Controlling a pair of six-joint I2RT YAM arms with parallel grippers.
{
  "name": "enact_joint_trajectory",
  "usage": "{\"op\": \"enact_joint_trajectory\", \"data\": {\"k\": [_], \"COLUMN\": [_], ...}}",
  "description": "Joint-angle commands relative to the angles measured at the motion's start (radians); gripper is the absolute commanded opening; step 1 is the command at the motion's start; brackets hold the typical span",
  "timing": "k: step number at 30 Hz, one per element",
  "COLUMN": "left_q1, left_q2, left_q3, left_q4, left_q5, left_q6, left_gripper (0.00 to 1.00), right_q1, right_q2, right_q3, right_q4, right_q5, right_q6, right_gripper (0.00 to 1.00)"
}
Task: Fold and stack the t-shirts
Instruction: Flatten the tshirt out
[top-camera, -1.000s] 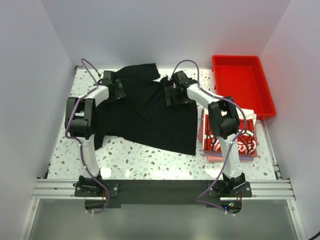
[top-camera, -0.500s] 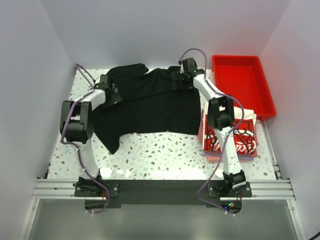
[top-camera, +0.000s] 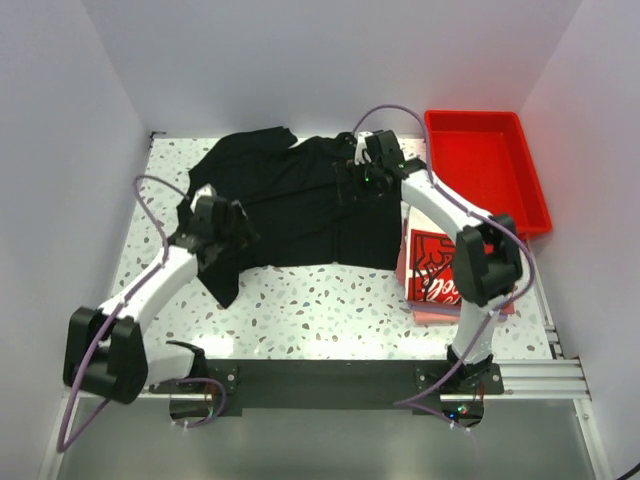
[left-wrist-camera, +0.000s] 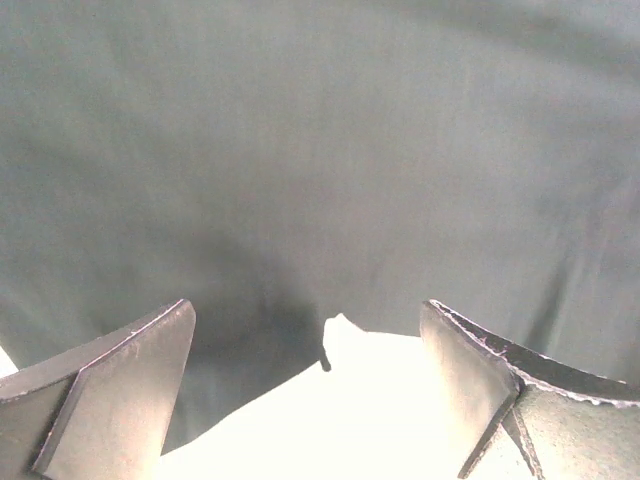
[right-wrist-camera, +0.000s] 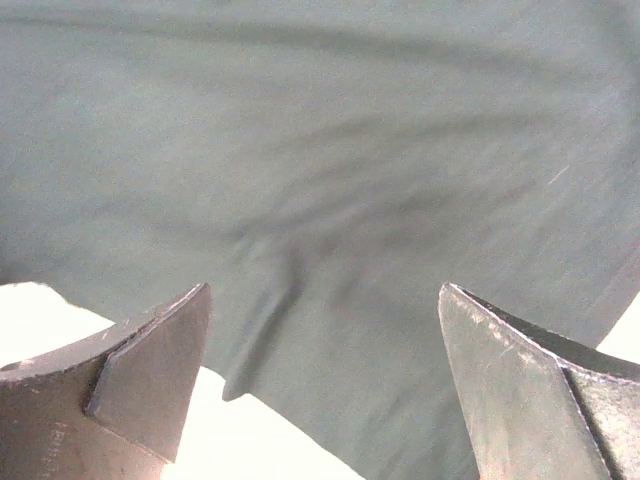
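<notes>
A crease (top-camera: 334, 244) reaches into the black t-shirt's front edge, so next I return my right gripper to the front corner (top-camera: 387, 263) beside the stack and pull the cloth flat.
A plain black t-shirt (top-camera: 300, 205) lies spread out across the back half of the table, one sleeve trailing toward the front left. My left gripper (top-camera: 228, 222) hovers open over its left side. In the left wrist view the black cloth (left-wrist-camera: 320, 150) fills the top and its edge lies between the open jaws of the left gripper (left-wrist-camera: 310, 390). My right gripper (top-camera: 362, 180) hangs open over the shirt's far right part. There the black cloth (right-wrist-camera: 350, 150) lies under the empty right gripper (right-wrist-camera: 325, 380). A folded white t-shirt with red-and-black print (top-camera: 440, 270) tops a pinkish folded one (top-camera: 440, 314) at the right.
A red plastic tray (top-camera: 440, 150) stands at the back right, just beyond the folded stack. Bare speckled tabletop (top-camera: 320, 310) runs along the front, ahead of the metal rail that carries the arm bases. White walls close in the left, back and right sides.
The black shirt's right side slid toward the back, then came to rest. My left arm swung up and back toward the near left, its gripper now over the shirt's left side. The right gripper shifted slightly nearer.
</notes>
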Motion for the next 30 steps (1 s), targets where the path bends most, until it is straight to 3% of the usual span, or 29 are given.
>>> {"op": "enact_joint_trajectory", "data": {"k": [1,5,9,13,17,21,24,30], "left_q1": [-0.042,-0.052,-0.052,-0.052,-0.052,-0.052,-0.052,-0.053], "left_q2": [-0.12,-0.2,-0.137,-0.071,-0.092,-0.158,-0.218,-0.229], "left_q3": [-0.182,-0.376,-0.413,-0.416,-0.413,-0.364,-0.371,-0.382], "left_q4": [0.051,0.182,0.27,0.25,0.111,-0.173,-0.28,-0.331], "left_q5": [0.098,0.132,0.129,0.119,0.09,-0.004,-0.038,-0.064], "left_q6": [-0.136,-0.179,-0.183,-0.176,-0.18,-0.224,-0.261,-0.295], "left_gripper": [1.0,1.0,1.0,1.0,1.0,1.0,1.0,1.0], "right_q1": [0.005,0.025,0.036,0.036,0.034,0.036,0.036,0.034], "right_q2": [-0.184,-0.266,-0.309,-0.349,-0.385,-0.401,-0.401,-0.382], "right_q3": [-0.213,-0.371,-0.432,-0.477,-0.508,-0.512,-0.511,-0.495], "right_q4": [0.171,0.207,0.189,0.172,0.163,0.155,0.145,0.114], "right_q5": [-0.078,-0.086,-0.083,-0.055,-0.017,-0.011,-0.006,0.037], "right_q6": [0.093,0.116,0.101,0.088,0.09,0.088,0.085,0.076], "right_gripper": [0.99,0.99,0.99,0.99,0.99,0.99,0.99,0.99]}}
